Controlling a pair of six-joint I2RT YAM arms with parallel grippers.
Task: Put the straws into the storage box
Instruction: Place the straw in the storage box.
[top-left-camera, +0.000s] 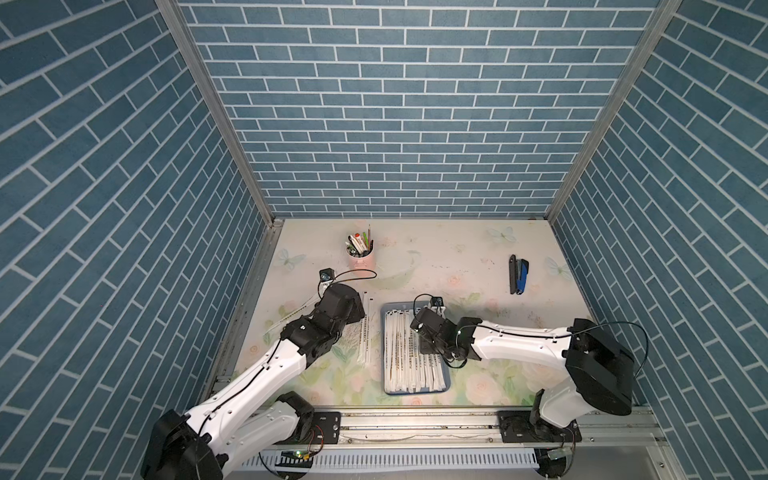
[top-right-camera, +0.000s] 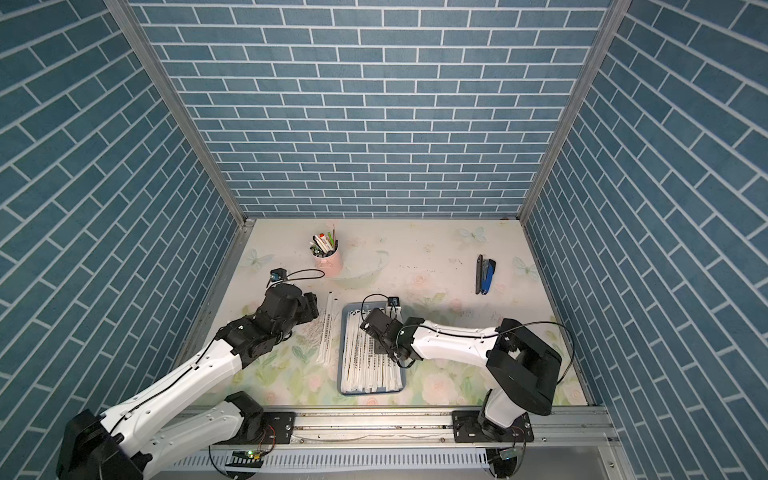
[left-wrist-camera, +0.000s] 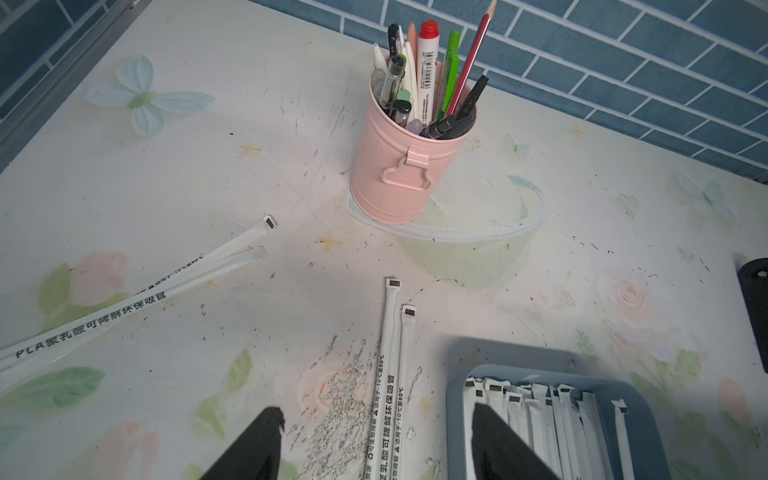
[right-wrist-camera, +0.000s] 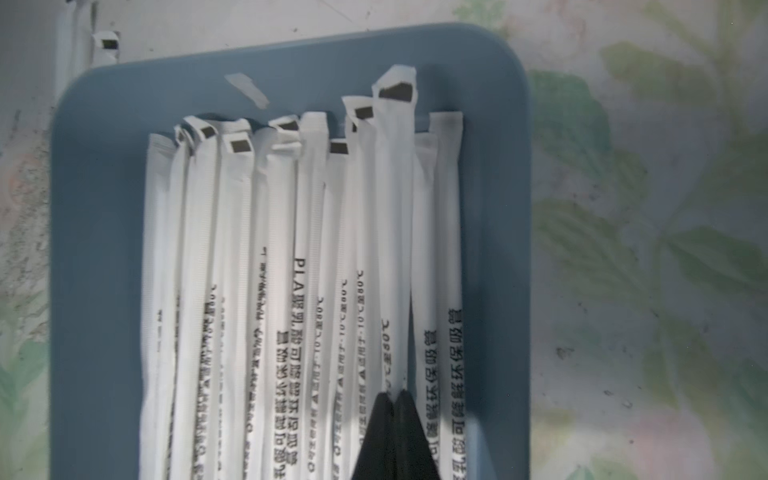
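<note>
My right gripper hangs above the storage box (top-right-camera: 371, 352), so it should let go of its straw and move away before my left gripper brings in a loose straw (top-right-camera: 327, 329).
The blue storage box (top-left-camera: 415, 392) (right-wrist-camera: 95, 208) lies at mid-table with several white-wrapped straws (top-left-camera: 405, 357) (top-right-camera: 361, 361) side by side in it. My right gripper (right-wrist-camera: 392, 397) hangs over the box, shut on one straw (right-wrist-camera: 395, 208) whose marked end stands higher than its neighbours. Two loose straws (left-wrist-camera: 390, 374) (top-left-camera: 365, 332) lie on the table just left of the box. My left gripper (left-wrist-camera: 382, 440) is open above them, one finger (left-wrist-camera: 262, 440) on either side. Two more straws (left-wrist-camera: 137, 299) lie slanted farther left, partly under the left arm in both top views.
A pink cup (top-left-camera: 361, 255) (left-wrist-camera: 399, 174) full of pens and pencils stands behind the loose straws. A blue-and-black stapler (top-left-camera: 518, 275) lies at the back right. Brick-patterned walls close the table on three sides, with a metal rail along the front.
</note>
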